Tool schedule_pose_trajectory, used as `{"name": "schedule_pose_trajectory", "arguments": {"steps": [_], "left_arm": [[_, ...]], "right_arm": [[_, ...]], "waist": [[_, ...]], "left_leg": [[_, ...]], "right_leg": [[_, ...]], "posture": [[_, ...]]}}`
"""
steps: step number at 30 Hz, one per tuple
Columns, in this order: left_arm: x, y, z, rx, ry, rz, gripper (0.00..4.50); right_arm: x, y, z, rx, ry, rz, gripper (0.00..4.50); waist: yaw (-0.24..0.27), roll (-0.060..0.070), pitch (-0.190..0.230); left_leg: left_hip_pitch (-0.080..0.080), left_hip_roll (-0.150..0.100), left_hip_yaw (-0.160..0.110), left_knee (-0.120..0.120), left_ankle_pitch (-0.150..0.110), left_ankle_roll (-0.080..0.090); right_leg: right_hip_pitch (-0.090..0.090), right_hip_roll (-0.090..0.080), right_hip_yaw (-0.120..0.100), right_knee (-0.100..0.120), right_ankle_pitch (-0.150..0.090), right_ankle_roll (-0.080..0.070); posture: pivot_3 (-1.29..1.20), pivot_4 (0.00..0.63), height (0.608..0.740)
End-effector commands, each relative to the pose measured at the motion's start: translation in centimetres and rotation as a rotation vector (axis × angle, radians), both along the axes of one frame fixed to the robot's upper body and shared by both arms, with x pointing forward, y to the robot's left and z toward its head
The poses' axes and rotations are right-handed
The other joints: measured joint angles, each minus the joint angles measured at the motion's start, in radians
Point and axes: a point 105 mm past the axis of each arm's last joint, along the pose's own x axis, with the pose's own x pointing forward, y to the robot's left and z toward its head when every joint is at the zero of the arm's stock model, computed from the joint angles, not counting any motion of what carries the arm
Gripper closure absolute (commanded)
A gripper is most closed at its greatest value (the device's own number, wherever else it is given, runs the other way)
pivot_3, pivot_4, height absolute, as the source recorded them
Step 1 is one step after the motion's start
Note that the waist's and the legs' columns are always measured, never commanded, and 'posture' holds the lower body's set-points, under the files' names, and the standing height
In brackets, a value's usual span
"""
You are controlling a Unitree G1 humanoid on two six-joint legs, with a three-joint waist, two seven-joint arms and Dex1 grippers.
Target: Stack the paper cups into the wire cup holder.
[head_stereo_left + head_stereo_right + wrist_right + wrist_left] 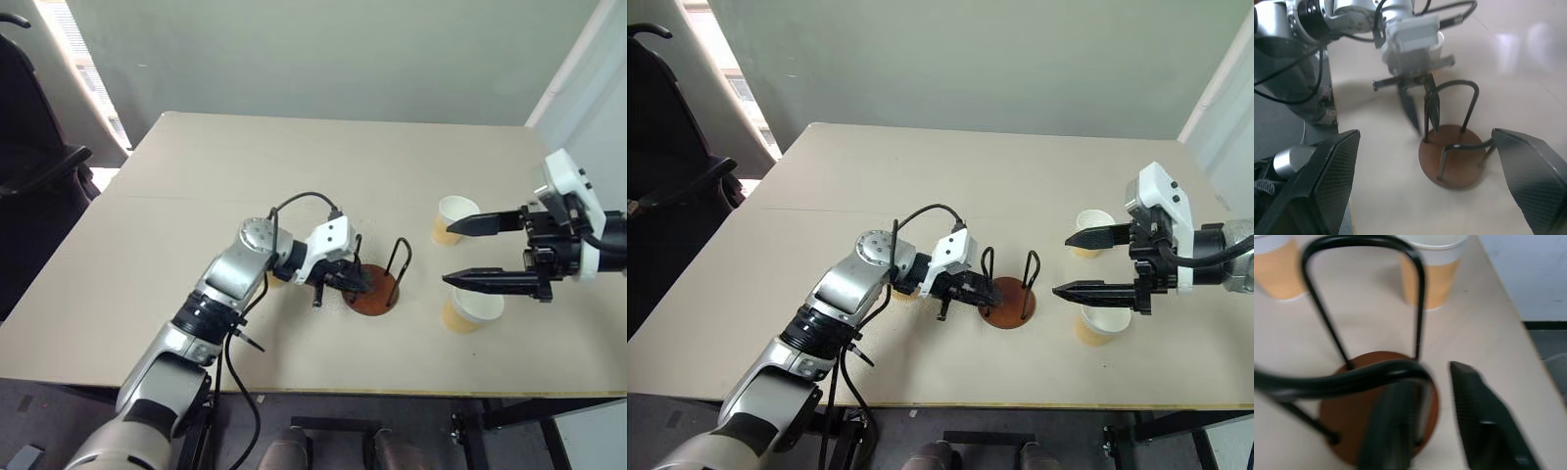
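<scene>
I expect the far cup (454, 219) to stand upright between the wire loops when I lower it, because an open gap (378, 268) between the loops goes down to the disc base.
The wire cup holder (376, 294) stands upright mid-table on its reddish-brown disc base, black wire loops rising from it. My left gripper (345, 281) is at its left side, one finger on each side of a wire loop (1426, 112), with a visible gap between them and holding nothing. Two tan paper cups stand upright at the right, one farther back (452, 219) and one nearer (470, 311). A third cup (1438, 40) stands mostly hidden behind my left wrist. My right gripper (449, 254) hovers wide open between the two right cups, pointing toward the holder.
The beige table (294, 166) has bare room at the back and left. A black office chair (39, 176) stands off its left edge. The front edge runs just below the holder and the near cup.
</scene>
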Motion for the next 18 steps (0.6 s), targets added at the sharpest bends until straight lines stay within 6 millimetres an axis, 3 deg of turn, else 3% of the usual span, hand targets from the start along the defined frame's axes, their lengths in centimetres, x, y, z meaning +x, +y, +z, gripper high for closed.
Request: {"name": "schedule_pose_trajectory", "arguments": {"steps": [1, 6, 12, 18], "left_arm": [[-0.3, 0.2, 0.8, 0.006, -0.038, -0.024, 1.88], [0.0, 1.7, 1.9, 0.017, -0.058, -0.011, 0.02], [0.2, 4.8, 3.7, 0.038, -0.122, 0.051, 0.02], [0.7, 6.8, 7.6, -0.069, -0.123, 0.139, 0.02]], "right_arm": [[-0.1, 0.4, 0.7, -0.001, -0.042, 0.018, 0.00], [0.1, 0.5, 0.6, 0.000, -0.046, 0.024, 0.00], [0.8, 0.2, 0.4, -0.015, -0.066, -0.006, 0.00], [2.8, -1.0, 0.1, -0.056, -0.093, -0.042, 0.00]], "waist": [[0.001, 0.000, 0.000], [-0.001, 0.000, 0.000], [-0.001, 0.000, 0.000], [0.000, 0.000, 0.000]], "left_leg": [[0.000, 0.000, 0.000, 0.000, 0.000, 0.000], [0.000, 0.000, 0.000, 0.000, 0.000, 0.001], [0.000, 0.000, 0.000, 0.000, 0.000, 0.001], [0.000, 0.000, 0.000, -0.001, -0.002, 0.004]], "right_leg": [[0.000, 0.000, 0.000, 0.000, 0.000, 0.000], [0.000, 0.000, 0.000, 0.000, 0.000, 0.000], [0.000, 0.000, 0.000, 0.000, 0.000, -0.001], [0.000, 0.000, 0.000, 0.000, 0.000, -0.001]], "posture": [[0.00, 0.150, 0.740], [0.00, 0.150, 0.740], [0.00, 0.150, 0.740], [0.00, 0.150, 0.740]]}}
